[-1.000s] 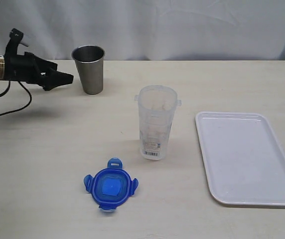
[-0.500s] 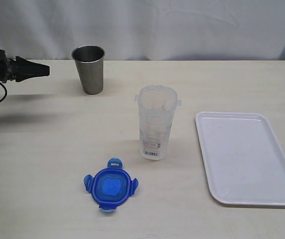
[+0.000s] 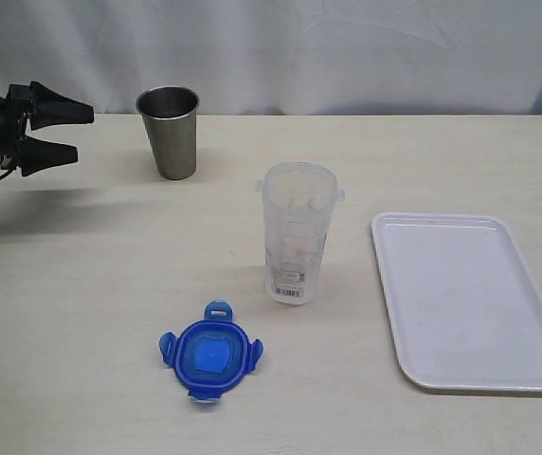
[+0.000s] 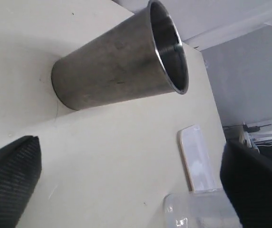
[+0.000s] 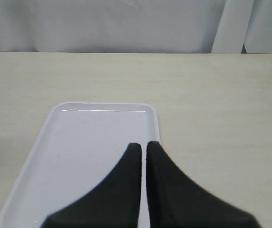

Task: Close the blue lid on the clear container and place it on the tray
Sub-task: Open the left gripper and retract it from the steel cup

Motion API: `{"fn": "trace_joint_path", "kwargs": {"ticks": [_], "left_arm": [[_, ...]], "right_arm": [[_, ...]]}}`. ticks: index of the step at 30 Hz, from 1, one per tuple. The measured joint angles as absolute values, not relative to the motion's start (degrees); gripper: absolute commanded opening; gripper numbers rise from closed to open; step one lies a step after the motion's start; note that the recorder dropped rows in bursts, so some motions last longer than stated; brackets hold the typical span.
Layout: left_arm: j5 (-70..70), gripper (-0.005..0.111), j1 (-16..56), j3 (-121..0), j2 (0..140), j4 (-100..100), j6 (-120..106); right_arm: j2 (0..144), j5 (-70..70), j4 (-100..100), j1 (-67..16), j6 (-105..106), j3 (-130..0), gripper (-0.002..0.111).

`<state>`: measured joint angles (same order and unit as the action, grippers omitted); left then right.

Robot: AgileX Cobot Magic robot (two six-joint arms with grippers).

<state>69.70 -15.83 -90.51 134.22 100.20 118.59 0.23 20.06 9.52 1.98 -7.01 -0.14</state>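
Observation:
The robot's left gripper points at the steel cup (image 3: 171,135) and away from the blue lid, so it should tilt down and reach for the lid's near tab (image 3: 168,348).
The blue lid (image 3: 210,354) lies flat on the table near the front, its four tabs spread out. The clear container (image 3: 296,233) stands upright and uncovered in the middle, barcode label low on its side; its base (image 4: 198,209) shows in the left wrist view. The white tray (image 3: 470,299) lies to its right, also seen as tray (image 4: 195,159) and tray (image 5: 83,156). My left gripper (image 3: 80,133) hovers open at the far left, empty, level with the steel cup. My right gripper (image 5: 143,146) is shut and empty in front of the tray; the exterior view does not show it.
A grey steel cup (image 3: 169,131) stands upright at the back left, just right of the left gripper, and fills the left wrist view as cup (image 4: 121,59). A white curtain hangs behind the table.
The left gripper drew back leftward from beside the steel cup, its fingers still wide open. Lid, container and tray have not moved.

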Motion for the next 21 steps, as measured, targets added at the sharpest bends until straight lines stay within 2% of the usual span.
{"fn": "trace_joint_path", "kwargs": {"ticks": [3, 7, 15, 21], "left_arm": [[66.7, 0.104, -15.7, -90.8, 133.5, 100.3, 118.6], [54.5, 0.104, -14.7, -88.3, 130.2, 100.4, 118.6], [11.7, 0.104, -10.5, -76.3, 115.7, 100.4, 114.7], [-25.3, 0.104, -3.6, -71.7, 108.7, 95.1, 90.1]], "right_arm": [[0.2, 20.1, 9.5, 2.0, -7.0, -0.1, 0.005], [0.2, 20.1, 9.5, 2.0, -7.0, -0.1, 0.005], [0.2, 20.1, 9.5, 2.0, -7.0, -0.1, 0.005], [0.2, 20.1, 9.5, 2.0, -7.0, -0.1, 0.005]]}}
